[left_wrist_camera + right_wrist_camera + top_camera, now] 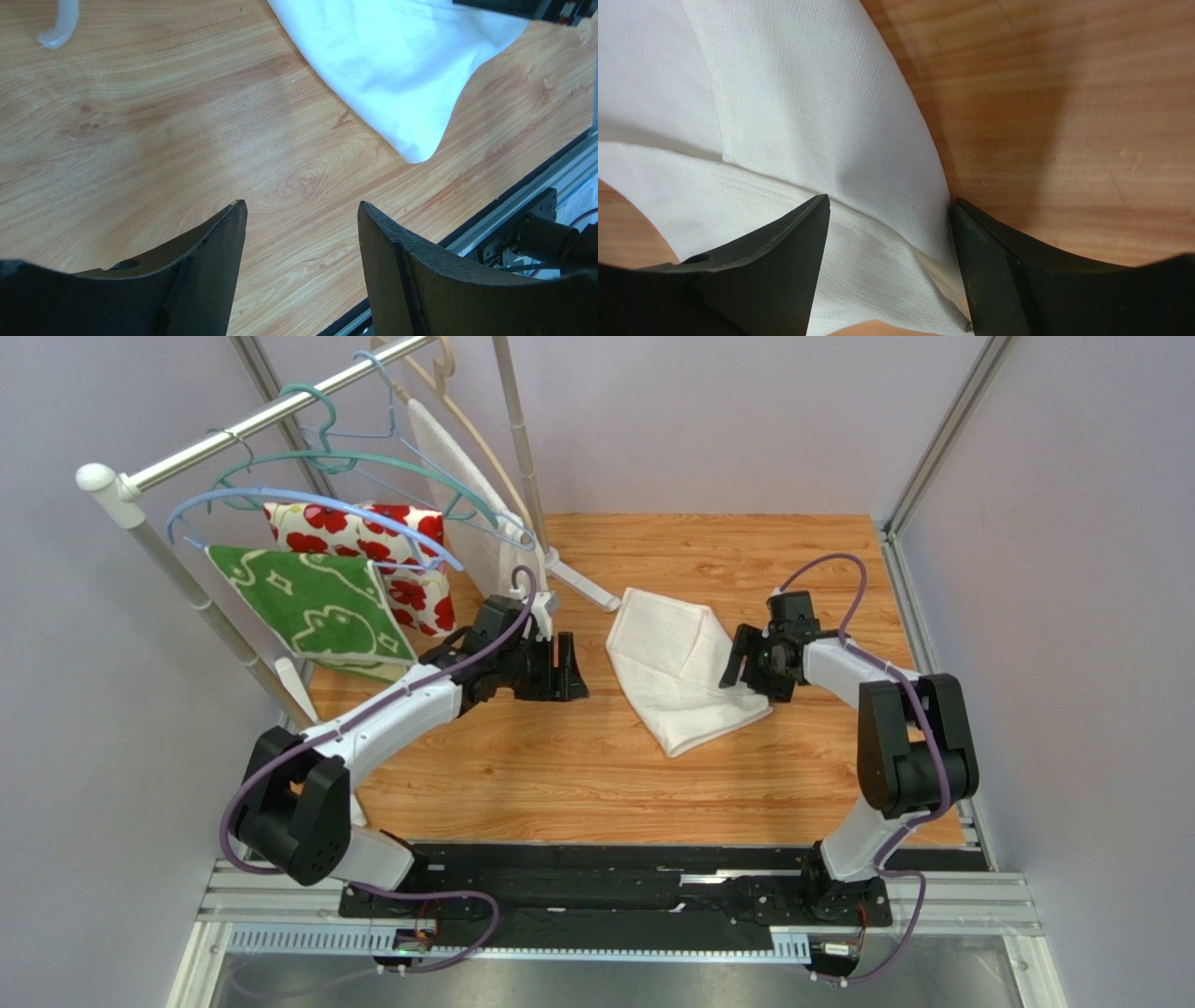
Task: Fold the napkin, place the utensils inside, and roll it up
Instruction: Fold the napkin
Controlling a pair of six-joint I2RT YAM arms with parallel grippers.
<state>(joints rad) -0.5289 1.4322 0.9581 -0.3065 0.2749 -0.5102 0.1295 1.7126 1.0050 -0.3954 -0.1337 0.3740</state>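
The napkin's near corner (673, 748) is crooked, away from my left gripper. Next, my right gripper turns the napkin around before my left gripper pinches its long edge (651, 717).
The napkin (673, 672) lies folded into a rough white wedge on the wooden table (561, 770), one corner pointing toward the near edge. My right gripper (739, 664) is low at the napkin's right edge. In the right wrist view its fingers stand apart astride the cloth's folded border (794, 105), so the right gripper (889, 201) is open. My left gripper (572, 672) hovers just left of the napkin. It is open (302, 204) over bare wood, with the napkin (400, 63) ahead of it. The utensils are out of view.
A clothes rack with several hangers stands at the back left, carrying a red-flowered cloth (379, 546), a green cloth (302, 602) and a textured white cloth (463, 476). A metal rail (533, 189) runs along the table's near edge. Grey walls close in both sides.
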